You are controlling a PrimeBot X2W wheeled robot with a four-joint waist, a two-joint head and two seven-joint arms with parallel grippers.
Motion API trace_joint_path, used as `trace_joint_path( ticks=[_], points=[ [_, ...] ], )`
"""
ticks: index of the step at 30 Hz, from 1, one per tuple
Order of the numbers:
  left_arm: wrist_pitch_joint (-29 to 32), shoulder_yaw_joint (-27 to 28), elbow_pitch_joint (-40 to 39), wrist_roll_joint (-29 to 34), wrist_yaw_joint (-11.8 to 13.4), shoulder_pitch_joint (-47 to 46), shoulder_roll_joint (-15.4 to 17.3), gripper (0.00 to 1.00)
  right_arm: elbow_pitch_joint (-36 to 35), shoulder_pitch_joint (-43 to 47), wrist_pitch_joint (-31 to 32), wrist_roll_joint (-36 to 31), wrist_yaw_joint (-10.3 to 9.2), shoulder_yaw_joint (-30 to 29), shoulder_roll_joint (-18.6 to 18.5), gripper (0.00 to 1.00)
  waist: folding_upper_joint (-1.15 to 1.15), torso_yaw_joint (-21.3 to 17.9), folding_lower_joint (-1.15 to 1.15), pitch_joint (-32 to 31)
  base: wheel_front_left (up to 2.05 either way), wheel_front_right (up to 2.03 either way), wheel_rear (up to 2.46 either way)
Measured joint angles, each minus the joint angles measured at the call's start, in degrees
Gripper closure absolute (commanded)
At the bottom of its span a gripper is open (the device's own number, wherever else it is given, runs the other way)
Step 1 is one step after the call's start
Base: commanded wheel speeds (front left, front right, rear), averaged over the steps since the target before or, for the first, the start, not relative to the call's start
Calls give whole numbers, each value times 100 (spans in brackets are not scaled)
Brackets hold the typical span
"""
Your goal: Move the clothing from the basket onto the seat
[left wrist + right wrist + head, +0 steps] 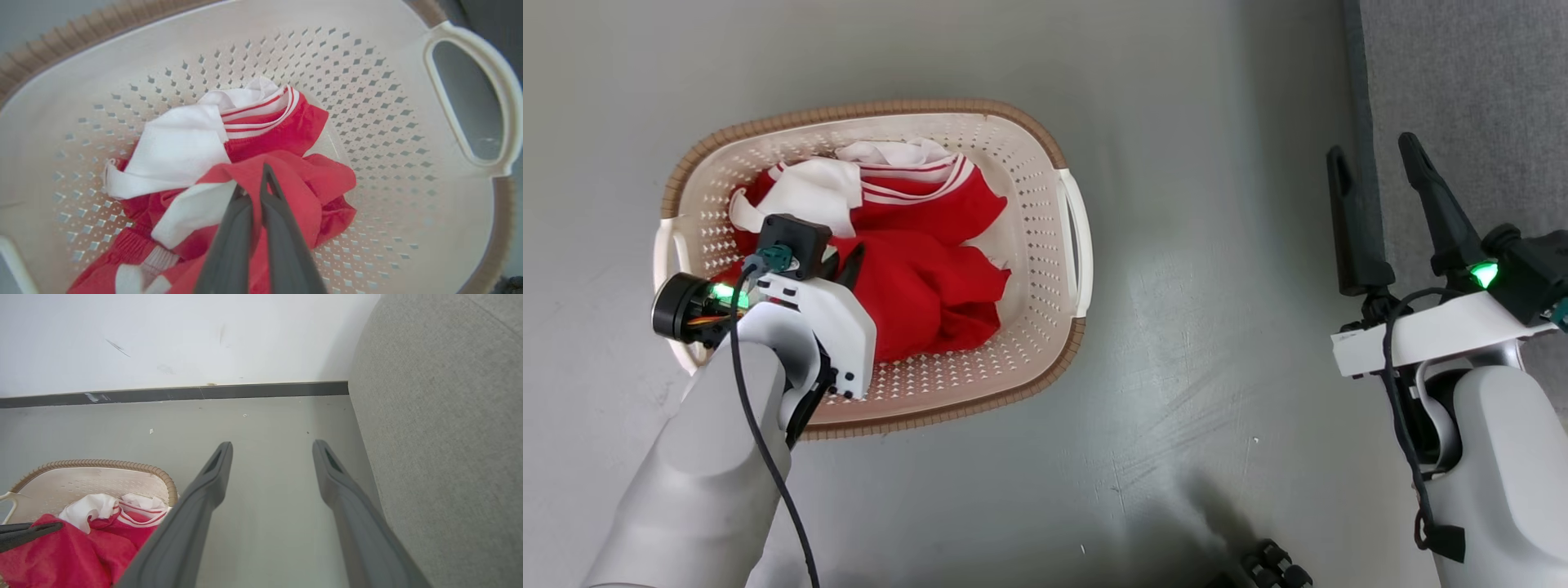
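Observation:
The red fold is parted from the striped clothing (934,194) by a clear edge (929,240), so the striped clothing will stay in the basket when the robot carries the red fold.
The cream basket (1045,139) stands on the floor at centre left, and the red and white clothing (931,278) lies crumpled inside it. My left gripper (851,268) reaches down into the basket. In the left wrist view its fingers (282,228) are shut on a raised fold of the red clothing (294,183), above the basket's perforated bottom (388,122). My right gripper (1380,188) hangs open and holds nothing, above the floor beside the grey seat (1470,90). The right wrist view has the right gripper (273,449), the seat (441,424), the basket (102,463) and the clothing (73,555).
Grey floor (1201,286) lies between the basket and the seat. A white wall with a dark skirting board (245,392) runs behind them. A small dark wheeled part (1270,567) is at the head view's bottom edge.

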Motion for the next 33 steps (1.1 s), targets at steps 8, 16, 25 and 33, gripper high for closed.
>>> trace_joint_path(
  ticks=[8, 16, 25, 33],
  points=[
    [-794, 181, -322, -189, -1, 261, -16, 100, 120, -202, 0, -4, 0, 233, -4, 0, 0, 160, 0, -262, 0, 0, 0],
    [-1338, 190, -719, -231, -18, 522, -60, 100, 238, -455, -27, -168, 1, 1123, -172, 0, 0, 347, 0, -613, 0, 0, 0],
    [-1569, 81, -1240, -369, -77, 948, -160, 100, 479, -517, -43, -221, 1, 2078, -517, 0, 0, 587, 0, -1182, 0, 0, 0],
    [-1570, -162, -1783, -627, -129, 1273, -202, 100, 595, -362, -43, -263, 1, 2965, -636, 0, 0, 771, 0, -1735, 0, 0, 0]
  ],
)
